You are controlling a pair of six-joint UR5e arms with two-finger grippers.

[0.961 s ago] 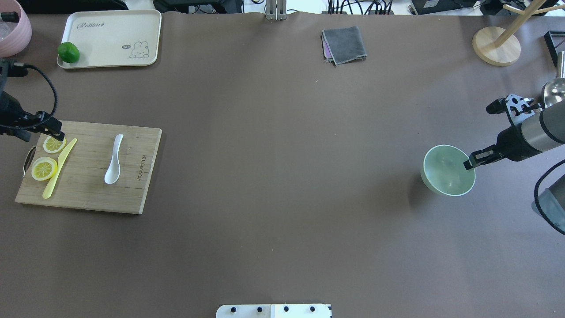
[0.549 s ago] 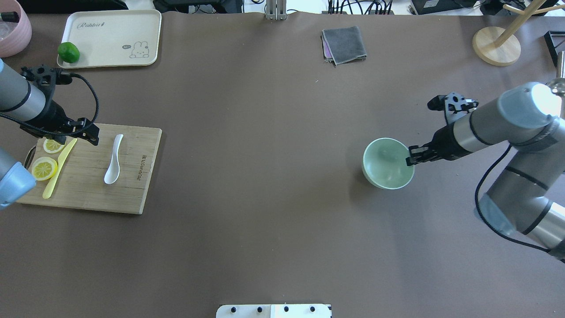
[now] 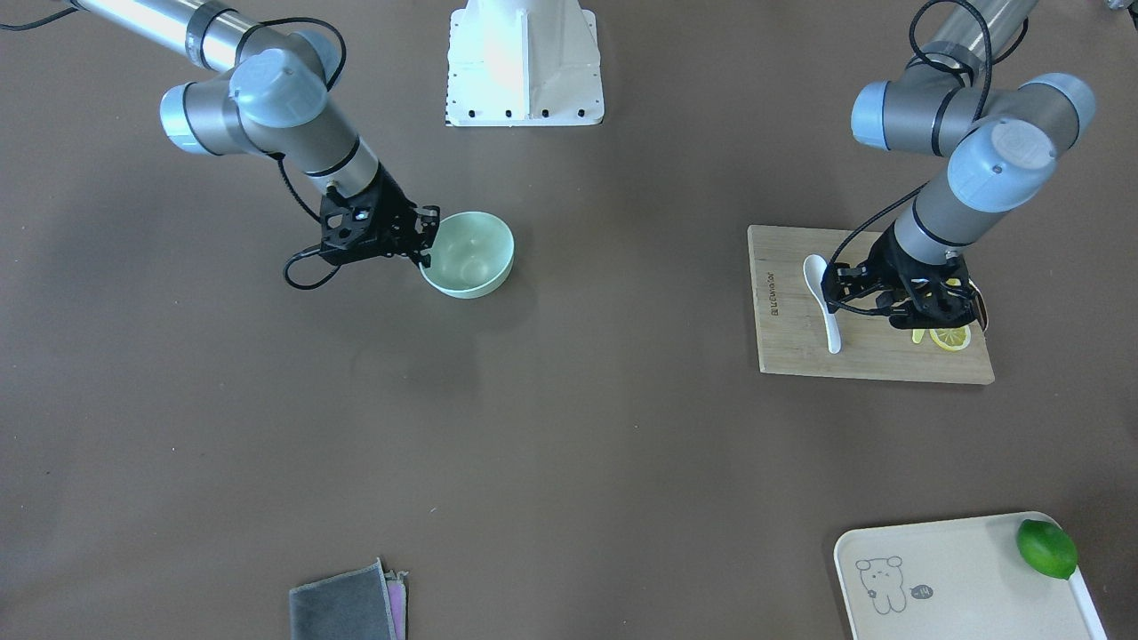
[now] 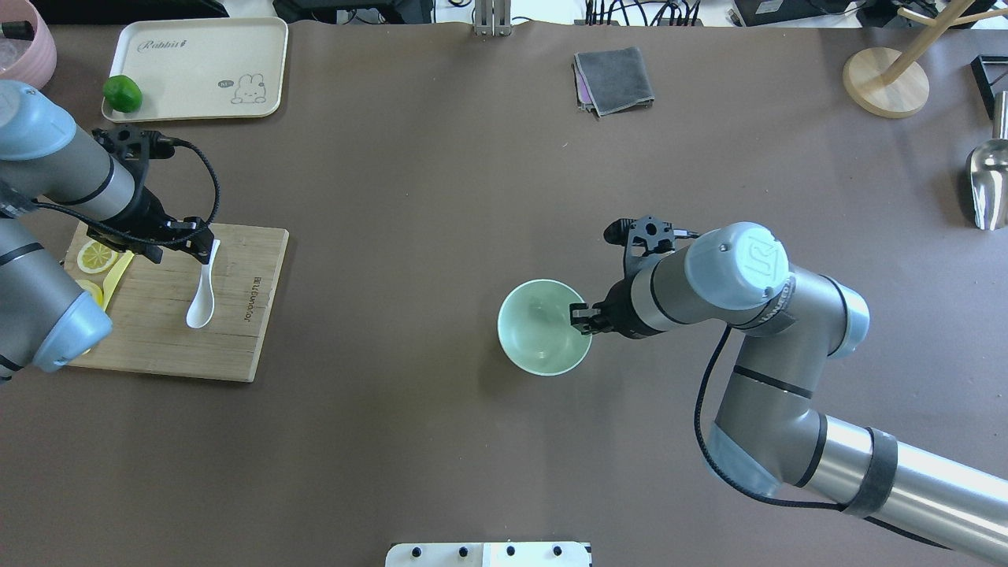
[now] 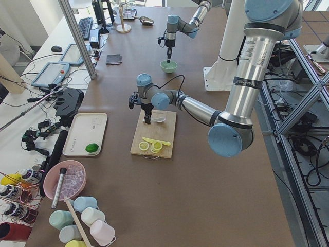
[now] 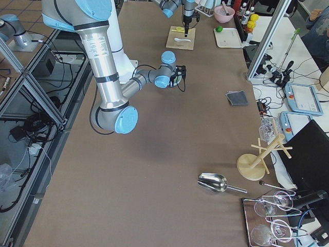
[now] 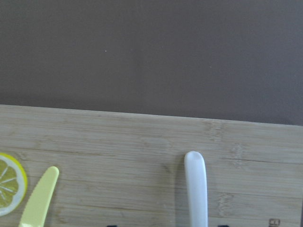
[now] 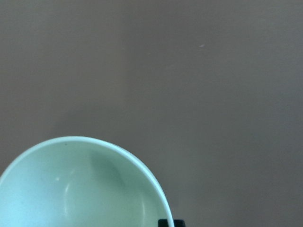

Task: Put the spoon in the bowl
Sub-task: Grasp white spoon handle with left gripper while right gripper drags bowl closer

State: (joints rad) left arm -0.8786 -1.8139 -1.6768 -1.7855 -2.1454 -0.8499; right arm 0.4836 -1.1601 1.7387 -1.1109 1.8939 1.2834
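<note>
I expect the white spoon to have its handle (image 3: 833, 332) poking out over the bowl's rim when I lower it in, because the spoon looks as long as the bowl (image 3: 469, 255) is wide.
The white spoon (image 4: 201, 291) lies on the wooden cutting board (image 4: 236, 331), scoop toward the robot. My left gripper (image 4: 202, 246) is open and hangs just over the tip of the spoon's handle (image 7: 196, 189), a finger on each side. The mint-green bowl (image 4: 539, 331) is near the table's middle. My right gripper (image 4: 581, 319) is shut on its right rim, with one finger inside the bowl. The rim and a fingertip (image 8: 170, 222) show in the right wrist view. From the front, the bowl (image 3: 471, 253) and spoon (image 3: 822, 298) are far apart.
Two lemon slices (image 4: 96, 257) and a yellow knife (image 4: 118, 272) lie on the board's left part. A cream tray (image 4: 197, 67) with a lime (image 4: 122, 93) stands at the back left. A grey cloth (image 4: 614, 79), a wooden stand (image 4: 886, 83) and a metal scoop (image 4: 988, 185) are at the back and right.
My right gripper has carried the bowl leftward from the table's right side to near its middle. My left gripper has moved right from over the lemon slices to the spoon's handle.
</note>
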